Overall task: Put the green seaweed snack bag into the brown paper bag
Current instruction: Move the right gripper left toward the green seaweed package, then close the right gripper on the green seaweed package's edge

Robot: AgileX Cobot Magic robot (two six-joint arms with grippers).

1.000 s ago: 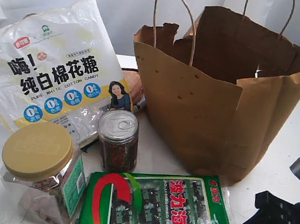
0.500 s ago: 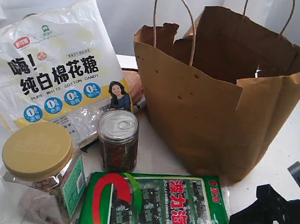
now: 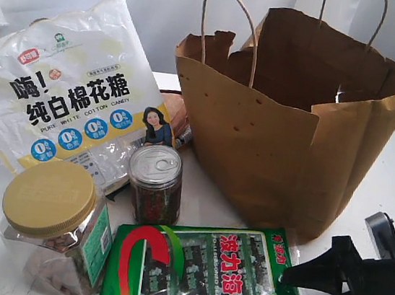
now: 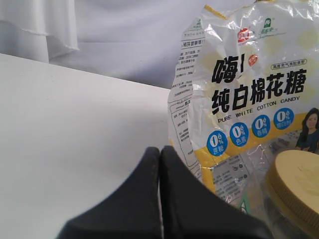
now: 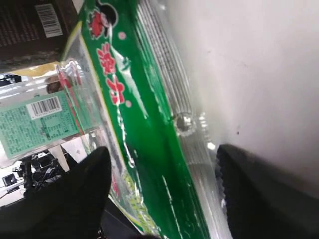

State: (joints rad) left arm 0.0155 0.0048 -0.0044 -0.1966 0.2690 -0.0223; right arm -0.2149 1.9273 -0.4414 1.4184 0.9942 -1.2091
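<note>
The green seaweed snack bag [image 3: 203, 273] will stay almost flat when the robot lifts it by its edge, because a straight-edged flat shape [image 3: 164, 280] shows through the bag's window.
The green seaweed snack bag [image 3: 202, 275] lies flat at the front of the table, with its red characters facing up. Behind it, the tall brown paper bag [image 3: 284, 152] stands upright with its mouth open. My right gripper [image 3: 294, 290] is open at the snack bag's right edge. In the right wrist view, the glossy green packet [image 5: 149, 139] passes between the two spread fingers [image 5: 84, 194]. My left gripper [image 4: 159, 152] is shut and holds nothing. It sits near the candy bag and is out of the exterior view.
A large white-and-yellow candy bag [image 3: 74, 88] leans at the back left. In front of it are a small metal-lidded jar [image 3: 154, 185] and a bigger yellow-lidded jar [image 3: 52, 227], both close to the snack bag's left side. The jar lid [image 4: 299, 179] shows in the left wrist view.
My right gripper has moved left from the table's right side, and its open fingers now straddle the snack bag's right edge. The snack bag has shifted slightly.
</note>
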